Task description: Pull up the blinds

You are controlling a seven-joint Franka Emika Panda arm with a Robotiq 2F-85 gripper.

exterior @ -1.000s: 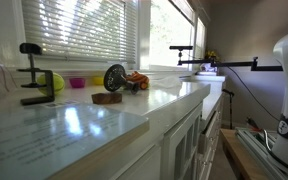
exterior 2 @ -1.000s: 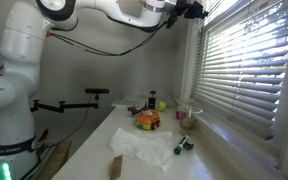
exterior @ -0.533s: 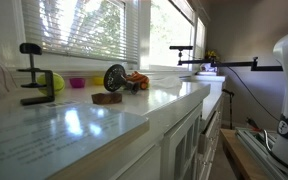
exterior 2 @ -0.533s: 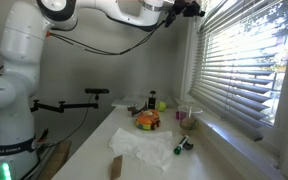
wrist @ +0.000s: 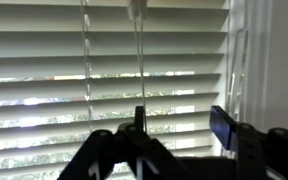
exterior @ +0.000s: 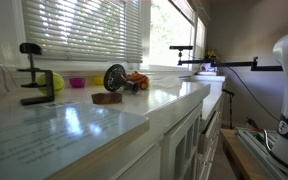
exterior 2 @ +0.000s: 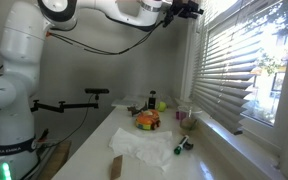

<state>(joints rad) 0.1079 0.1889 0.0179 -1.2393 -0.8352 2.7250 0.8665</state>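
Observation:
Next, I move the cord [wrist: 140, 70] well inside the fingers before I close them and pull, because the pull cord is at the edge of my gripper's open fingers [wrist: 142, 102].
The white slatted blinds [exterior 2: 229, 70] hang over the large window at the right, with their bottom rail partway up the pane. They also show in an exterior view [exterior: 84, 30] and fill the wrist view [wrist: 44, 60]. My gripper [exterior 2: 189, 10] is high up by the window's top left corner. In the wrist view my gripper [wrist: 180, 122] has its jaws wide apart. A thin pull cord [wrist: 137, 60] runs straight down to the left finger [wrist: 138, 118] and lies against it. The right finger with a blue pad [wrist: 222, 130] stands clear of the cord.
The white counter [exterior: 174, 100] under the window carries a black clamp [exterior: 34, 85], a yellow ball [exterior: 56, 82], a round dark item [exterior: 115, 77], a toy car [exterior 2: 147, 121] and a white cloth [exterior 2: 144, 148]. My arm's white base [exterior 2: 19, 161] stands at the left.
The blinds' bottom rail has risen, uncovering more glass at the lower right. The slats' tilt has shifted. My gripper has stayed at the window's top.

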